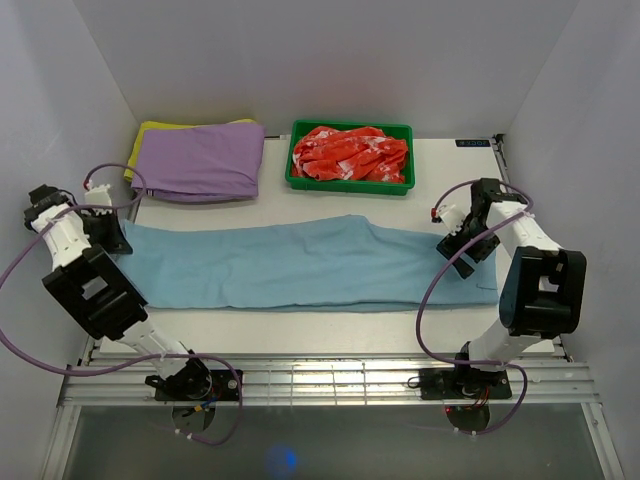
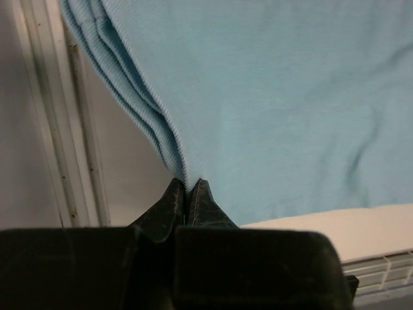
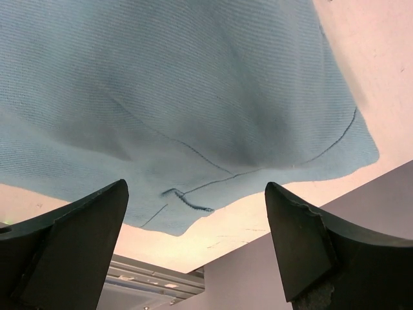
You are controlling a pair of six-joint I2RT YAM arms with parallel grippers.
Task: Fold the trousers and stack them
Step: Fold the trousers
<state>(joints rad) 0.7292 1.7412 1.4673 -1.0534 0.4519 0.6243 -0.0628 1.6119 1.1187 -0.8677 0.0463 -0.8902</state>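
Note:
I have the stacked hems (image 2: 161,132) pinched together in my left gripper and the trousers' middle (image 1: 345,265) is flat and clear, so I should fold on until the hems reach it.
The light sky-blue trousers (image 1: 300,265) lie flat across the table, folded lengthwise, stretching nearly its whole width. My left gripper (image 1: 108,232) is at their left end, shut on the cloth's edge (image 2: 184,169), which rises in several stacked hems from the closed fingertips (image 2: 174,194). My right gripper (image 1: 462,240) hovers over the right end with its jaws wide open and empty. In the right wrist view the trousers' end with dark seam lines (image 3: 193,129) lies below the spread fingers (image 3: 97,213).
A folded purple garment (image 1: 205,158) on a yellow cloth lies at the back left. A green bin (image 1: 351,186) holding red-and-white patterned cloth (image 1: 350,152) stands at the back middle. White walls close in on both sides.

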